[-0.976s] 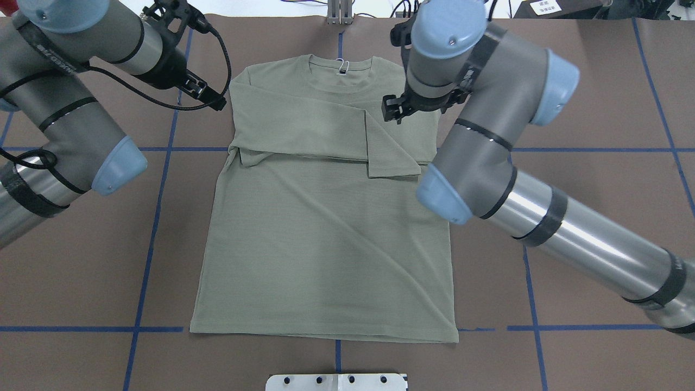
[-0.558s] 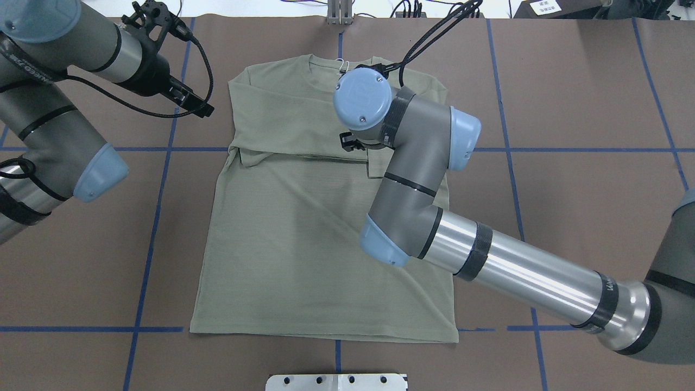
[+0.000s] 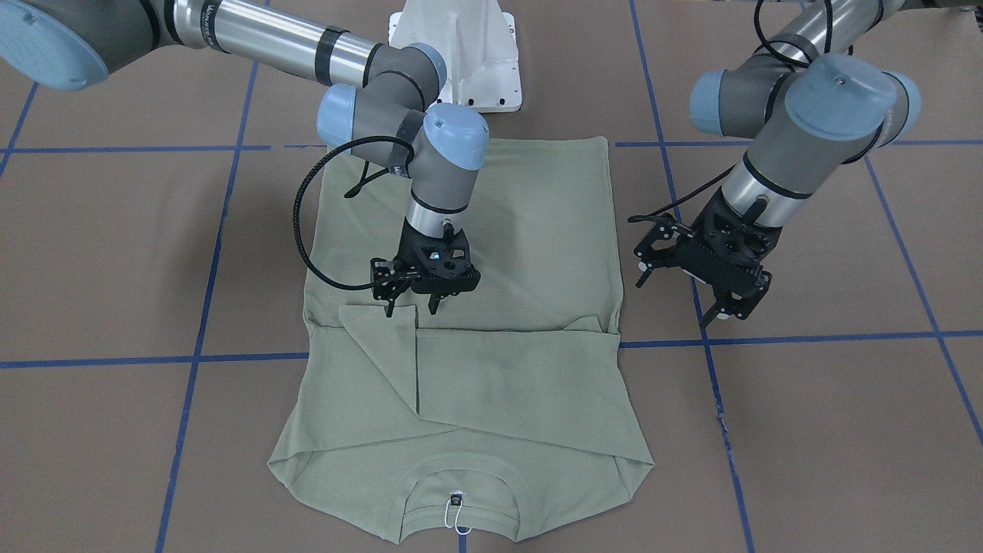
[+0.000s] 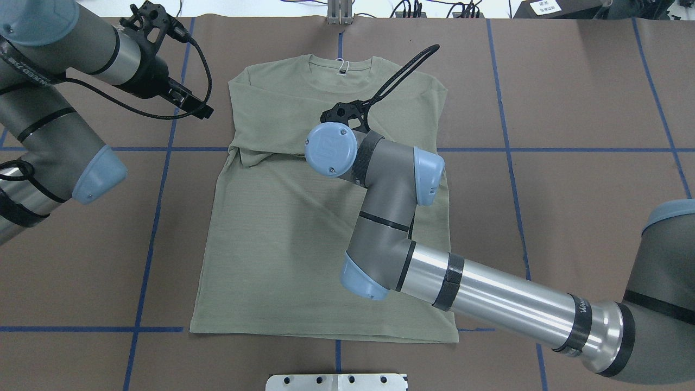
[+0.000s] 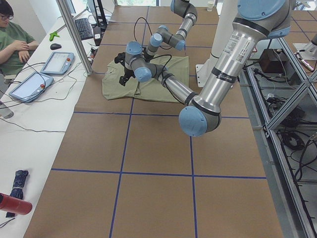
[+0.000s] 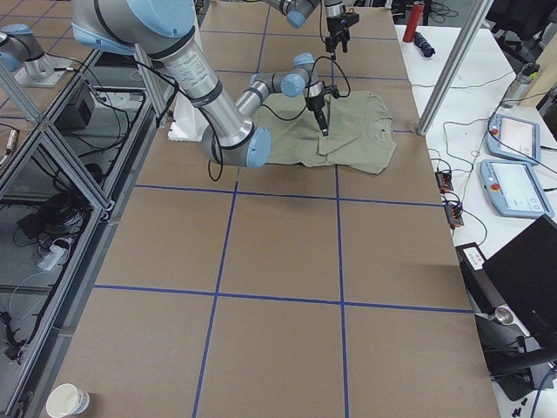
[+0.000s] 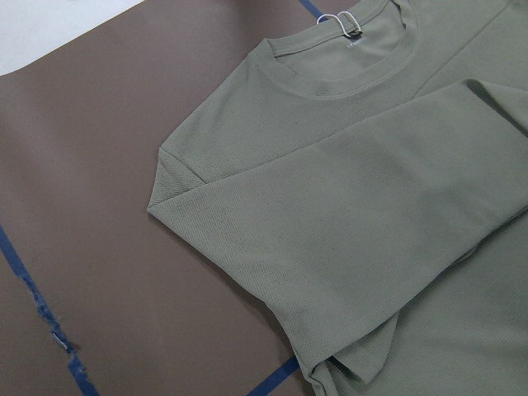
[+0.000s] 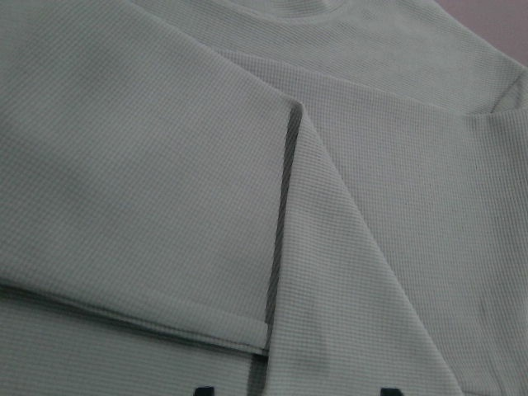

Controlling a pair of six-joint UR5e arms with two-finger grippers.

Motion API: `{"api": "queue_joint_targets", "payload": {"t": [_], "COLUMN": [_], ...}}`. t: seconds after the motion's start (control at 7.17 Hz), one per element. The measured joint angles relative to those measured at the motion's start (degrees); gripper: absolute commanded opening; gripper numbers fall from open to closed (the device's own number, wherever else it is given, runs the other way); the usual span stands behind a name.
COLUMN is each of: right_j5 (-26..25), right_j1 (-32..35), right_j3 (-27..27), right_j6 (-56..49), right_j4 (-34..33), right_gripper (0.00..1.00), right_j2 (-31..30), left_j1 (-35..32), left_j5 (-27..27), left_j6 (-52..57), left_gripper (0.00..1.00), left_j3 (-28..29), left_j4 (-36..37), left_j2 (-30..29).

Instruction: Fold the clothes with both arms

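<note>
The sleeve folds back on itself along a slanting crease [image 3: 378, 363], so I expect its cuff edge [image 3: 409, 312] to flip open and lie flat toward the shirt's side when I pull.
The sage-green shirt [image 3: 522, 230] [image 4: 282, 244] lies flat on the brown table, collar and white loop tag [image 3: 457, 518] toward the far side from the robot. Both sleeves are folded across the chest. My right gripper [image 3: 412, 309] hangs open just above the folded sleeve cuff [image 3: 380, 338] near the shirt's middle, holding nothing. The right wrist view shows that cuff edge [image 8: 280, 231] close up. In the overhead view the right arm's wrist hides its fingers. My left gripper [image 3: 729, 311] [image 4: 198, 107] is open and empty, over bare table beside the shirt's left shoulder [image 7: 173, 190].
The white pedestal base [image 3: 457, 54] stands at the shirt's hem end. Blue tape lines [image 4: 163, 147] cross the table. The right wrist's black cable [image 4: 402, 76] loops over the shirt's upper part. A seated person [image 5: 15, 44] and tablets [image 5: 57, 62] are at a side bench.
My right arm swung from the shirt's right shoulder toward its middle, over the folded sleeves. The left gripper drew back slightly to the left, away from the shirt.
</note>
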Motion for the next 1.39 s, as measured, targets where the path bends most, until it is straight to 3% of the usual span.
{"api": "queue_joint_targets", "payload": {"t": [0.56,0.7,0.84,0.98,1.39], "right_j5": [-2.93,-3.22,-3.39,-3.46,-3.56], "right_j1": [-1.04,-1.26,-1.36,-1.38,-1.42], "right_j3": [-1.31,-1.49,-1.59,-1.62,-1.58], "right_j6": [-0.76,-0.79,-0.83,-0.89,-0.81], "right_j4": [0.01,0.01,0.01,-0.01,-0.15], "right_gripper": [0.59,0.47,0.16,0.00,0.00], "right_j2": [0.02,-0.01,0.00,0.03,-0.09], "left_j1": [0.03,0.03,0.03,0.03,0.03], "left_j5": [0.00,0.00,0.00,0.00,0.00], "left_j6": [-0.01,-0.01,-0.01,-0.01,-0.01], "left_gripper": [1.00,1.00,1.00,1.00,1.00], "left_j3": [-0.08,-0.11,-0.12,-0.12,-0.11], "left_j4": [-0.01,-0.01,-0.01,-0.01,-0.01], "left_j2": [0.00,0.00,0.01,0.00,0.00]}}
